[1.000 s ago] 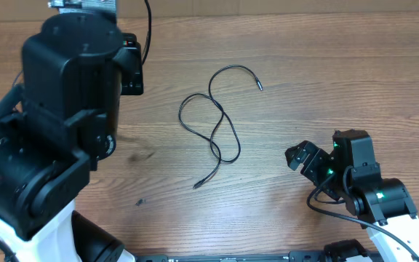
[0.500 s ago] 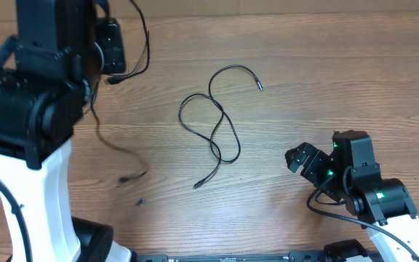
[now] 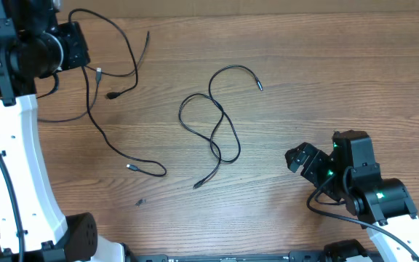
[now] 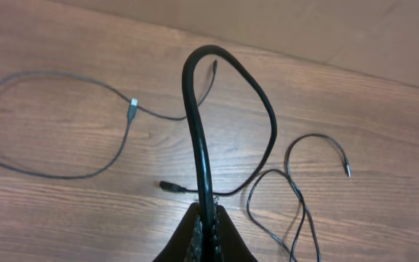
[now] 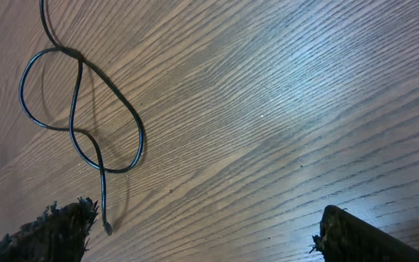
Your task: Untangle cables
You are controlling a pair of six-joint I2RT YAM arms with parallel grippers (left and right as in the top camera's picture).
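Observation:
The black cable (image 3: pixel 119 151) trails free of the looped cable, so my left gripper keeps pulling the black one away until it reaches the table's side edge.
At the table's far left, my left gripper (image 3: pixel 78 49) is shut on a black cable (image 4: pixel 195 131) that arches up from its jaws and drops back to the wood. More cables (image 3: pixel 104 135) trail loosely from that spot across the left side, one with a silver plug (image 4: pixel 133 109). A separate cable (image 3: pixel 217 124) lies alone mid-table in a figure-eight loop; it also shows in the left wrist view, the looped cable (image 4: pixel 294 185). My right gripper (image 3: pixel 302 157) rests open at the right, its fingers (image 5: pixel 57 225) wide apart over bare wood, with the looped cable (image 5: pixel 75 109) off to its left.
The wooden table (image 3: pixel 326 65) runs to a pale wall edge at the back. The left arm's white link (image 3: pixel 17 160) stands along the left side, and the right arm's wrist and white link fill the near right corner.
The left arm has swung back toward the far left corner, drawing cables with it; they now lie spread on the left side. The middle cable and right arm have not moved.

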